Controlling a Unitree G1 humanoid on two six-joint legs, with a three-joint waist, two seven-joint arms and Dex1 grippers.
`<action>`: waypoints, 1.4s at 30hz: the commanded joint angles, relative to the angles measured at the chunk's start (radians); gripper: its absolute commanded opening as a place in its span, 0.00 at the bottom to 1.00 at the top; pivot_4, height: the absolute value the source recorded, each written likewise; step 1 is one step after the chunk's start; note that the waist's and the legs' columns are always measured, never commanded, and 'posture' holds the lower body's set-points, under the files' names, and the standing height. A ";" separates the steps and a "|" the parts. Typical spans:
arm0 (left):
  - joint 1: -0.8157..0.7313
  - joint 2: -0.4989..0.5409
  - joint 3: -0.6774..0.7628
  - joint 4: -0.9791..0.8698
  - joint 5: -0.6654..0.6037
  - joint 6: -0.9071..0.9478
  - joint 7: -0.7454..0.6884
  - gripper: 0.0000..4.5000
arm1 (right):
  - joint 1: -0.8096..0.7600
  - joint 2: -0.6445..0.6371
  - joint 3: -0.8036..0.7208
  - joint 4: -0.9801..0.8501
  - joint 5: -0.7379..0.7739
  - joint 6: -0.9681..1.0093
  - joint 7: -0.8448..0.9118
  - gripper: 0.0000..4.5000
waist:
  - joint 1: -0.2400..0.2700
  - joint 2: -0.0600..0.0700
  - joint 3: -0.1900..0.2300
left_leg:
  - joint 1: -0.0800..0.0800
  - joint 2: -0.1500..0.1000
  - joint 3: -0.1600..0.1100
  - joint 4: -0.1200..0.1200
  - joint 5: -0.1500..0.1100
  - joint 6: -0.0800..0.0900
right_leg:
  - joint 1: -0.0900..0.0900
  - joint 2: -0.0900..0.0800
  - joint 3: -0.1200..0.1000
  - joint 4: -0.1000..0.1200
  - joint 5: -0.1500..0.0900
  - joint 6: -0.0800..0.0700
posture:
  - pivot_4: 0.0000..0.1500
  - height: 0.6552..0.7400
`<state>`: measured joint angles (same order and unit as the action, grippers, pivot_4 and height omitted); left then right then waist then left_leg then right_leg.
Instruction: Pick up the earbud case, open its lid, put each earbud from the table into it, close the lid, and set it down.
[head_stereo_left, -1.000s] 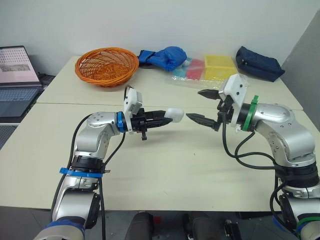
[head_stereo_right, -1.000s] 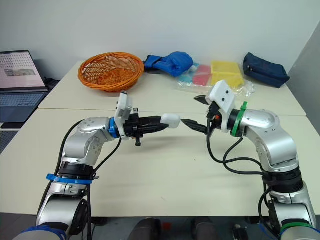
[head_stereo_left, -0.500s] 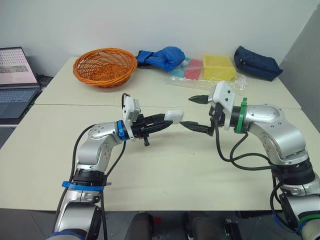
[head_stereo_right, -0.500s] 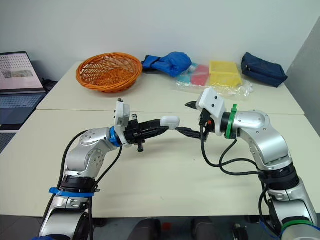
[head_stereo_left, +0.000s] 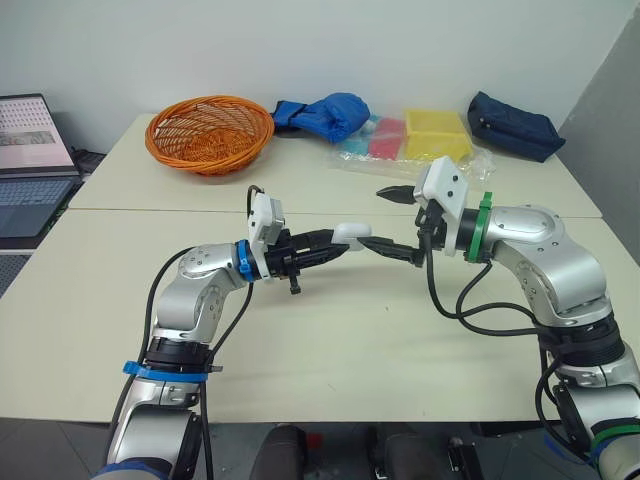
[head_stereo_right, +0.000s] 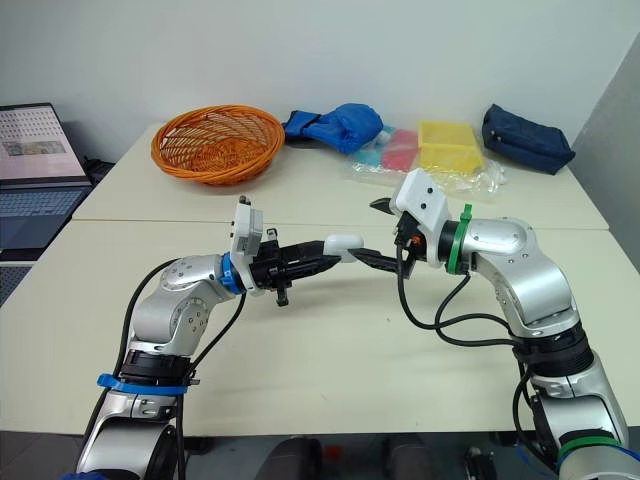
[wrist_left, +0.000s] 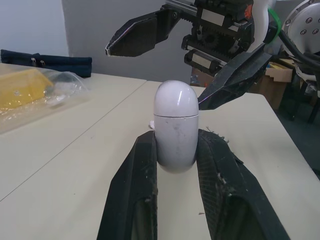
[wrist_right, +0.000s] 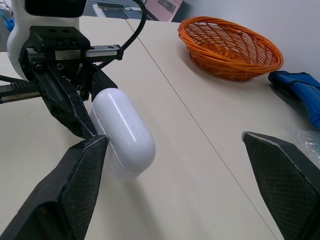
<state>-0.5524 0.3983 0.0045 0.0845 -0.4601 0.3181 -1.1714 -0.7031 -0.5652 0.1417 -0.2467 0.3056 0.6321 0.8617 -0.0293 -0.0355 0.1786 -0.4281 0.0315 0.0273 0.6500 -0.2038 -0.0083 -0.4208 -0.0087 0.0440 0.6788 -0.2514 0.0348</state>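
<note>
A thin seam runs below the earbud case's rounded lid, so the lid will swing back and stay joined on when I open it.
The white earbud case hangs above the middle of the table with its lid closed. My left gripper is shut on its lower half. In the left wrist view the case stands upright between the two black fingers. My right gripper faces it from the right and is open wide. Its lower finger reaches the case's rounded lid end, and its upper finger stands well above. In the right wrist view the case lies beside one finger. A small white bit lies on the table behind the case.
An orange basket stands at the back left. A blue cloth bundle, a plastic bag with yellow and red items and a navy pouch line the far edge. A laptop sits off the table's left side.
My right gripper has moved left toward the case, and its lower finger now meets the lid end. The left gripper has kept its hold on the case and shifted slightly right.
</note>
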 joint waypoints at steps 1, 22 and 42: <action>-0.020 0.001 -0.016 -0.040 -0.025 -0.015 -0.029 0.16 | -0.042 0.004 -0.041 0.004 0.003 0.011 -0.039 0.99 | 0.000 0.000 0.000 | 0.000 0.000 0.000 0.000 0.000 0.000 | 0.000 0.000 0.000 0.000 0.000 0.000 | 1.00 1.00; 0.000 -0.009 0.044 0.028 0.012 -0.128 0.077 0.16 | 0.095 -0.007 -0.413 -0.064 0.275 0.392 -0.262 0.99 | 0.005 -0.002 -0.001 | 0.000 0.002 -0.001 -0.002 0.000 0.000 | 0.001 -0.001 -0.001 -0.002 0.000 0.000 | 1.00 1.00; 0.081 -0.080 0.079 -0.050 0.041 -0.200 0.358 0.16 | 0.261 0.284 -0.423 0.420 -0.112 -0.116 -0.815 0.99 | -0.004 -0.001 -0.001 | 0.001 -0.002 0.004 -0.003 0.002 0.002 | 0.001 -0.005 0.001 -0.001 0.000 0.003 | 1.00 1.00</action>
<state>-0.4486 0.3115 0.0772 0.0799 -0.4132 0.1276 -0.8175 -0.4242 -0.2817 -0.2594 0.1668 0.1987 0.5561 0.0625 -0.0330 -0.0367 0.1777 -0.4272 0.0297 0.0308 0.6464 -0.2023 -0.0058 -0.4201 -0.0133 0.0453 0.6769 -0.2516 0.0374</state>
